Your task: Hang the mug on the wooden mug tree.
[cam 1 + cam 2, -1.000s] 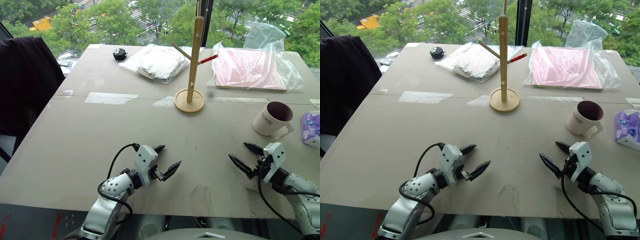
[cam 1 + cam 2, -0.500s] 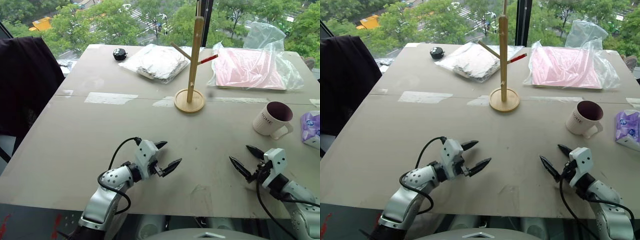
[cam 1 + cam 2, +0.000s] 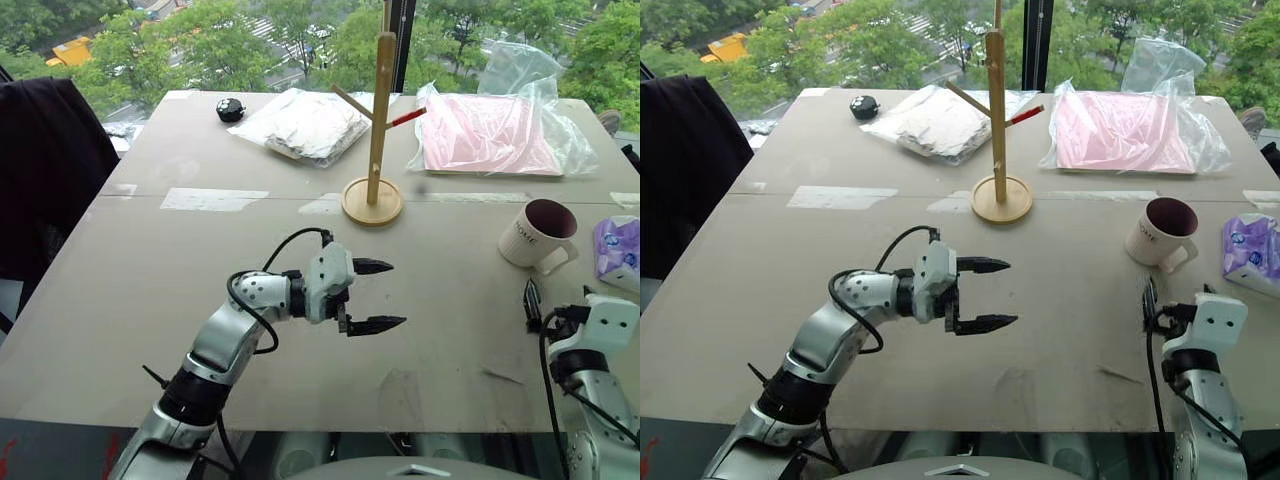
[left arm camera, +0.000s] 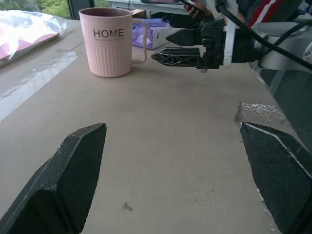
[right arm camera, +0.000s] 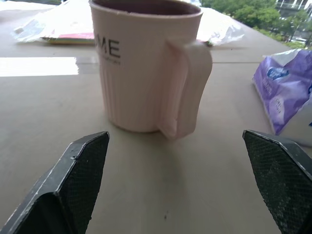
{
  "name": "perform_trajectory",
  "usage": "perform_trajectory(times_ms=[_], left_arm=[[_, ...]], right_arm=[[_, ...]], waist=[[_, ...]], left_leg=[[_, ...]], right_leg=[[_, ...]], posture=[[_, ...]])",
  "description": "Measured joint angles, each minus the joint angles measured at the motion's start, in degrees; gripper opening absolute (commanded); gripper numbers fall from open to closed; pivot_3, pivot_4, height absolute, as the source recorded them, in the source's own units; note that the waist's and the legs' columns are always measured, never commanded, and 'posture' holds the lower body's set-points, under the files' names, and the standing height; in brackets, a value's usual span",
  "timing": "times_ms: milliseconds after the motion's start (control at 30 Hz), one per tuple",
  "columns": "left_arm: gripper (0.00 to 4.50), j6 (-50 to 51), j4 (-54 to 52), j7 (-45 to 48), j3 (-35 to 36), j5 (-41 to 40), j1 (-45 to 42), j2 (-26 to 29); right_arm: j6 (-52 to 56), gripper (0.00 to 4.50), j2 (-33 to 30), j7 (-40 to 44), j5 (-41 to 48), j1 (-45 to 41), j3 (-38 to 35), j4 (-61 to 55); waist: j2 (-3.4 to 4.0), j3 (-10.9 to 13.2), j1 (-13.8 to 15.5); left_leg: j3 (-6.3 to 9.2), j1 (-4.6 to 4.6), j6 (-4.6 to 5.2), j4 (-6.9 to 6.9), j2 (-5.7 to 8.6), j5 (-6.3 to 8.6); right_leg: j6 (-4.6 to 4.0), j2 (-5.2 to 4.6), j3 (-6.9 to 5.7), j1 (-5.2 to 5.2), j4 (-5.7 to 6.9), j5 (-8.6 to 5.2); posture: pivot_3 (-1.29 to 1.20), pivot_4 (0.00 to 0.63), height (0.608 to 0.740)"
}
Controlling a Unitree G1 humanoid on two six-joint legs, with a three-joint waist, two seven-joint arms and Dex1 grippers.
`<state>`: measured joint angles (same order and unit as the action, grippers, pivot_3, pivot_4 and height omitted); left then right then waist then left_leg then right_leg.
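My gripper will make the mug tip its opening toward me as I hang it, since the loop handle [image 3: 560, 259] sits only on the side of the cream mug [image 3: 533, 232].
The cream mug [image 3: 537, 232] with a dark maroon inside stands upright on the table at the right, its loop handle turned toward the near right. My right gripper [image 5: 175, 134] is open just short of it and points straight at the handle, with nothing between its fingers. The wooden mug tree [image 3: 380, 120] stands on its round base [image 3: 372, 202] at the table's middle back, with one red-tipped peg. My left gripper [image 3: 390, 294] is open and empty above the table's centre. It points right toward the mug [image 4: 106, 41] and the right gripper [image 4: 161, 45].
A purple tissue pack [image 3: 615, 250] lies right of the mug. At the back of the table [image 3: 150, 290] lie a pink bagged package [image 3: 490, 135], a white bagged package [image 3: 305, 122] and a small black object [image 3: 229, 109]. A dark chair [image 3: 50, 170] stands at the left edge.
My left gripper has risen and swung round to point right. The right gripper has moved right and turned from pointing left to pointing forward at the mug. The mug has not moved.
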<state>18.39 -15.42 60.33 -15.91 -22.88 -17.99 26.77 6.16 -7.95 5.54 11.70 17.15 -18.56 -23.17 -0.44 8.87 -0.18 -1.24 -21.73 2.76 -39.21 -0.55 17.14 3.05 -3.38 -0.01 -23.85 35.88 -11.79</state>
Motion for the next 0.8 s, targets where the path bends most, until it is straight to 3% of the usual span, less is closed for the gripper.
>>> perform_trajectory(times_ms=[533, 800], left_arm=[[4.5, 4.9, -6.0, -1.4, 0.3, -0.9, 0.2, 3.0], [4.5, 4.7, -6.0, -2.1, 0.4, -0.9, 0.3, 2.8]], right_arm=[[-0.5, 4.44, -6.1, 5.6, 4.7, -11.4, -3.6, 17.6], [-1.8, 0.72, -7.6, 8.6, 6.5, -13.1, -4.0, 21.0]], waist=[[0.04, 0.0, -0.5], [0.04, 0.0, -0.4]], left_leg=[[-0.06, 0.02, 0.01, 0.0, 0.0, 0.0], [-0.05, 0.0, 0.01, 0.0, 0.0, 0.0]], right_leg=[[0.01, 0.05, 0.15, 0.01, -0.01, 0.01], [0.01, 0.05, 0.14, 0.01, -0.03, 0.01]], posture=[[0.0, 0.15, 0.74], [0.0, 0.15, 0.74]])
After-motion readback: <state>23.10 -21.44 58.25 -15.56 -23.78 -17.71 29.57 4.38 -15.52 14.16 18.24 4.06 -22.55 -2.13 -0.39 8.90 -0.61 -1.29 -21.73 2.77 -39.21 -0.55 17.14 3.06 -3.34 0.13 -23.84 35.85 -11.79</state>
